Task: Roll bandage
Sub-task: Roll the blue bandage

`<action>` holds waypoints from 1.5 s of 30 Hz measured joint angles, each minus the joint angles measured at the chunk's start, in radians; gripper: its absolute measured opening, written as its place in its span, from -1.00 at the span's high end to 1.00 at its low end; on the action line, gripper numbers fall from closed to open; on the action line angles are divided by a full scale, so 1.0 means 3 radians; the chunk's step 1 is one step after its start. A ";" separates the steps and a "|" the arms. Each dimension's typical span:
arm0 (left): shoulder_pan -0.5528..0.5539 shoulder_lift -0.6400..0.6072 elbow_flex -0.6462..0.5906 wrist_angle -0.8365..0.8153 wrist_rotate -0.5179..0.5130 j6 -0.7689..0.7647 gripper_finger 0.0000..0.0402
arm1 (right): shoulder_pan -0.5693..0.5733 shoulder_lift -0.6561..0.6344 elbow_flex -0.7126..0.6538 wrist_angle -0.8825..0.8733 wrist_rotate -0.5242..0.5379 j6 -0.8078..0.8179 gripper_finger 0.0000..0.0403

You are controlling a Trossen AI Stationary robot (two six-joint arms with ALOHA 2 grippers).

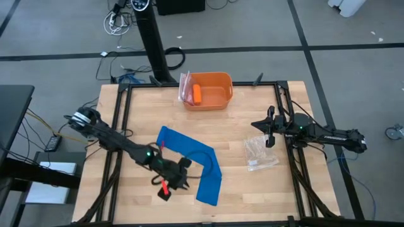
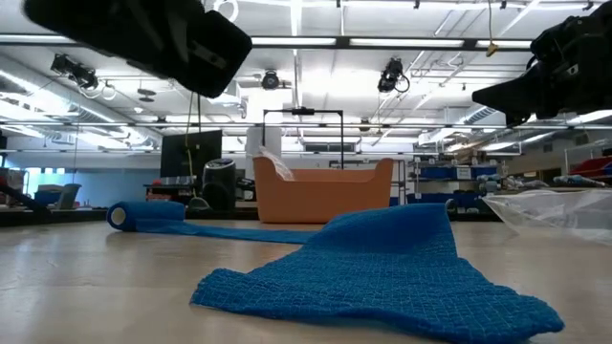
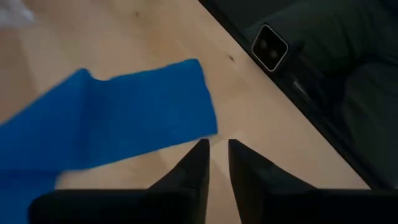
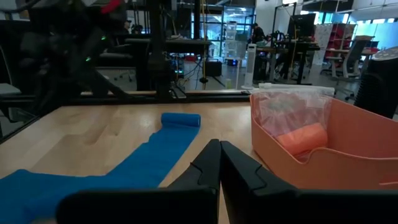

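The blue bandage is lying limp and has a bend partway (image 1: 211, 155) along it. Its loose end (image 1: 209, 197) will fold over at that bend when I carry it, and the bandage's far end will stay where it is.
The bright blue bandage (image 1: 201, 154) lies flat on the wooden table. Its small rolled end (image 1: 163, 133) is at the far left, and the strip bends and runs to a free end (image 1: 209, 191) near the front edge. The roll (image 2: 143, 214) and the spread free end (image 2: 382, 272) show in the low view. My left gripper (image 1: 184, 183) hovers just left of the free end (image 3: 155, 118). Its fingers (image 3: 217, 146) are open by a narrow gap and hold nothing. My right gripper (image 1: 270, 137) is shut and empty at the table's right (image 4: 219, 146).
An orange basket (image 1: 224, 82) stands at the far middle, holding a small orange cylinder (image 1: 197, 94) and a clear plastic bag (image 1: 185, 88). Another crinkly clear bag (image 1: 260, 154) lies under my right gripper. The dark table frame (image 3: 298, 93) runs along the near edge.
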 joint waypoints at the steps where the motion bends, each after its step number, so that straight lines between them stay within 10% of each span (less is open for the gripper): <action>1: -0.0036 0.0080 0.0051 -0.0001 -0.0030 -0.0029 0.61 | 0.0000 0.0000 0.0000 0.0000 0.0000 -0.0001 0.95; 28: -0.0270 0.1321 0.1089 -0.0541 -0.0729 0.0250 0.48 | -0.0001 0.0001 0.0001 0.0001 0.0000 -0.0001 0.95; 45: -0.0270 0.1321 0.1090 -0.0630 -0.0819 0.0354 0.96 | -0.0001 0.0000 0.0001 0.0001 0.0000 -0.0001 0.95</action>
